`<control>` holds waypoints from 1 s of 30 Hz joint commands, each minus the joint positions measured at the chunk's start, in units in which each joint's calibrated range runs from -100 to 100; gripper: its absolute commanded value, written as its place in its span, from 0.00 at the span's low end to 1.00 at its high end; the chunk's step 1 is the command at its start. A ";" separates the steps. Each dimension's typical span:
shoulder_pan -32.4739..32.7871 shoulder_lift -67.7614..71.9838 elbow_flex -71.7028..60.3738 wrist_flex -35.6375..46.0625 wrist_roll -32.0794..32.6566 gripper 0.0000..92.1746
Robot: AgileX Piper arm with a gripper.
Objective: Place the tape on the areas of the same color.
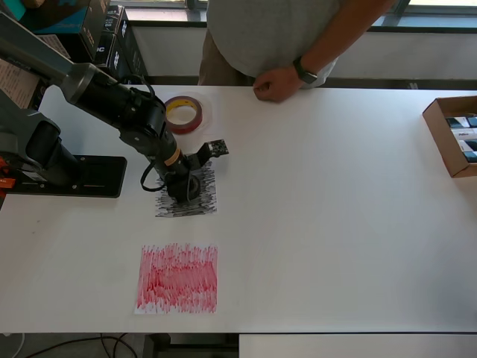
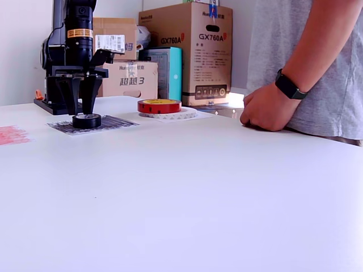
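My gripper will lift the dark-red roll (image 1: 195,118), and I expect it to come free and leave the translucent white roll (image 1: 207,115) behind, since the two rolls' rims sit offset.
The small black tape roll (image 2: 87,120) lies flat on the black scribbled sheet (image 1: 205,203), which also shows in the exterior view (image 2: 110,124). My gripper (image 2: 80,105) points straight down over the roll, jaws nearly closed, fingertips down at it. In the overhead view the gripper (image 1: 185,186) hides most of the roll. The dark-red roll (image 1: 183,113) sits on top of the translucent white roll (image 2: 170,114) at the table's far side. The red scribbled sheet (image 1: 177,278) lies bare near the front edge. I cannot make out the white sheet against the white table.
A person stands at the far edge with a fist (image 1: 277,83) resting on the table. An open cardboard box (image 1: 440,127) sits at the overhead view's right edge. The arm's black base (image 1: 74,176) is at its left. Cartons (image 2: 193,51) stand behind the table.
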 commanded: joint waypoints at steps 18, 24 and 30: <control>11.87 -9.49 -16.19 11.48 12.30 0.52; 20.87 -4.90 -20.37 15.56 23.84 0.49; 24.03 0.80 -19.64 15.05 27.12 0.50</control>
